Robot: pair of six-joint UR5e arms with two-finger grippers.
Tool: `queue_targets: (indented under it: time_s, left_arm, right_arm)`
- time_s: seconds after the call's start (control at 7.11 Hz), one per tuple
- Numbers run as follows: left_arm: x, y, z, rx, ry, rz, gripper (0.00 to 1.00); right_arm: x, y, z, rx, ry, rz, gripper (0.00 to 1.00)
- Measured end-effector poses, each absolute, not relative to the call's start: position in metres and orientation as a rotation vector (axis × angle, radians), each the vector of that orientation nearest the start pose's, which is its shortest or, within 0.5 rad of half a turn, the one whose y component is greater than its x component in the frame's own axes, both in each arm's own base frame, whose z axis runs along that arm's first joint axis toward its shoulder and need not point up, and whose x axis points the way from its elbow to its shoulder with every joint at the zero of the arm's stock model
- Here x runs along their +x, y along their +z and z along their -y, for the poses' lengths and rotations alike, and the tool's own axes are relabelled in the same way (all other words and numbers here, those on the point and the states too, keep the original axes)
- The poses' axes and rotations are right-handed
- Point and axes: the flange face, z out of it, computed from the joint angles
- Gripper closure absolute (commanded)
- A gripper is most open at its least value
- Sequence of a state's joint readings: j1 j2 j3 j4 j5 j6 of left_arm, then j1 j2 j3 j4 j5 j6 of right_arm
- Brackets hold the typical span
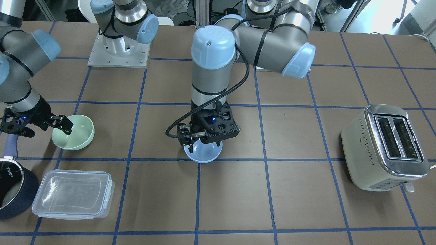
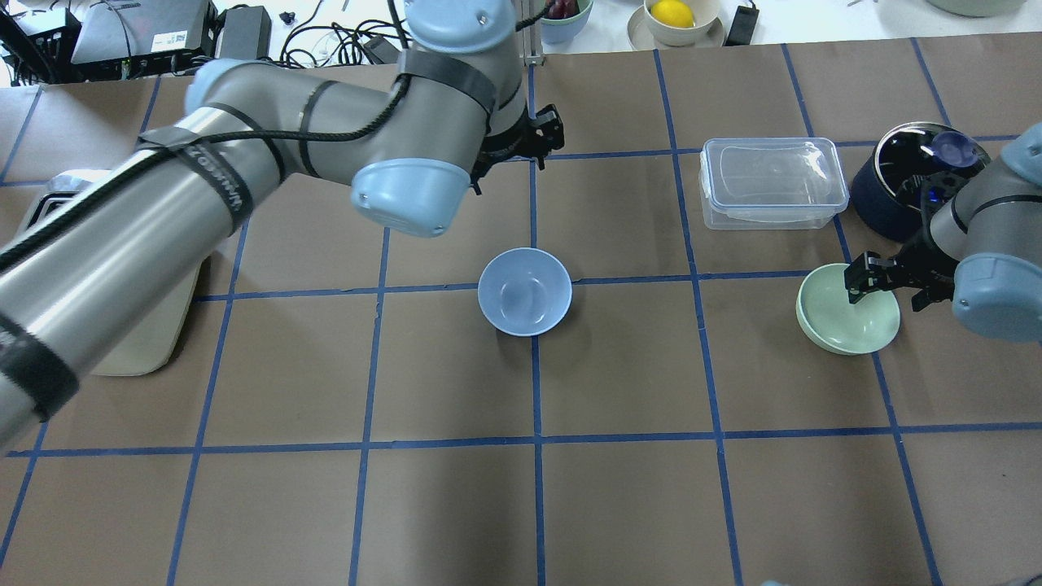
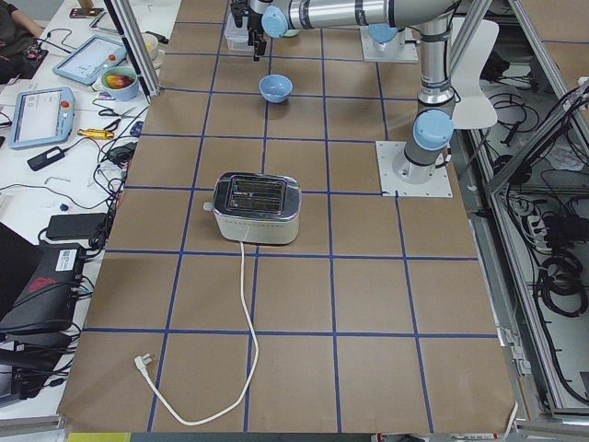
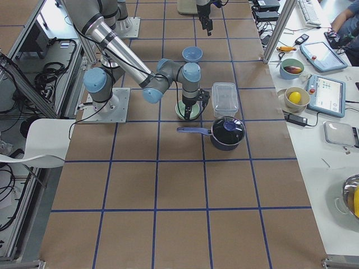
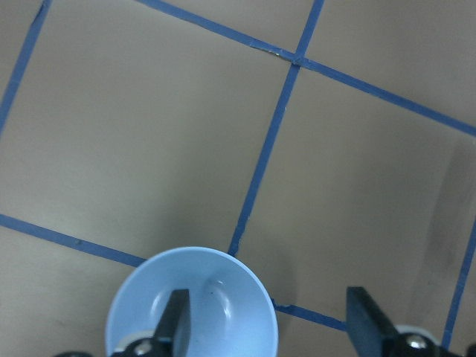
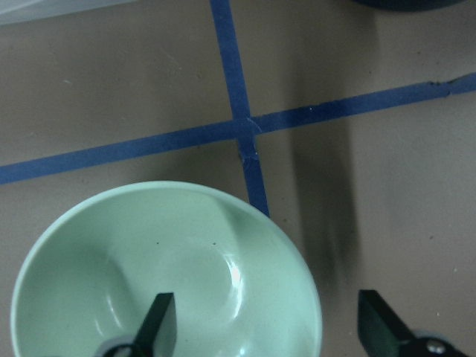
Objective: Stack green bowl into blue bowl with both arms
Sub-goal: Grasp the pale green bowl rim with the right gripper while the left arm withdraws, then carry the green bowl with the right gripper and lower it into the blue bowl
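I expect the green bowl (image 1: 76, 136) to nest deep when I lower it, with its rim just above the blue bowl's rim (image 1: 221, 148), because both bowls taper and look equally wide.
The blue bowl (image 1: 204, 154) stands upright at the table's middle, on a blue tape line; it also shows in the overhead view (image 2: 525, 291). My left gripper (image 1: 202, 143) hangs well above it, open; in the left wrist view (image 5: 271, 320) one finger is over the bowl (image 5: 216, 297) and the other is outside its rim. The green bowl (image 2: 838, 321) sits on my right side. My right gripper (image 2: 887, 289) is open astride its rim, one finger inside the bowl (image 6: 149, 260), one outside.
A clear lidded container (image 2: 773, 191) and a dark saucepan (image 2: 904, 187) stand just beyond the green bowl. A cream toaster (image 1: 386, 146) stands on my left side. Blue tape lines grid the brown table.
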State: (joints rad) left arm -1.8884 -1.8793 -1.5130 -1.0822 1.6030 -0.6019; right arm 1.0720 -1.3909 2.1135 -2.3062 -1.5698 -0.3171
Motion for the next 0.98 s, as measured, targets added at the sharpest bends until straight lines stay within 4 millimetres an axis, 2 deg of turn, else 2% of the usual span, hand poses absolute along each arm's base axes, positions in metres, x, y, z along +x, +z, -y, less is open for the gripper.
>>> queue_targets:
  time_s: [0.14, 0.28, 0.56, 0.7, 0.84, 0.98]
  left_arm:
    - [-0.282, 0.428, 0.554, -0.347, -0.35, -3.155, 0.0]
    - [-0.237, 0.457, 0.548, -0.23, -0.322, -3.138, 0.0]
    - [-0.149, 0.502, 0.527, 0.009, -0.227, -3.084, 0.0]
    - [-0.112, 0.517, 0.517, 0.05, -0.202, -3.059, 0.0]
    - [-0.086, 0.527, 0.509, 0.042, -0.195, -3.051, 0.0]
    - [-0.072, 0.531, 0.504, 0.027, -0.195, -3.051, 0.0]
  right_arm:
    - [-0.11, 0.219, 0.477, 0.269, -0.014, -3.131, 1.0]
    - [-0.112, 0.218, 0.476, 0.235, -0.01, -3.136, 1.0]
    - [-0.114, 0.221, 0.476, 0.161, -0.013, -3.147, 1.0]
    - [-0.11, 0.231, 0.481, 0.142, -0.05, -3.135, 1.0]
    - [-0.095, 0.25, 0.493, 0.112, -0.095, -3.09, 1.0]
    - [-0.067, 0.275, 0.51, 0.111, -0.081, -3.028, 1.0]
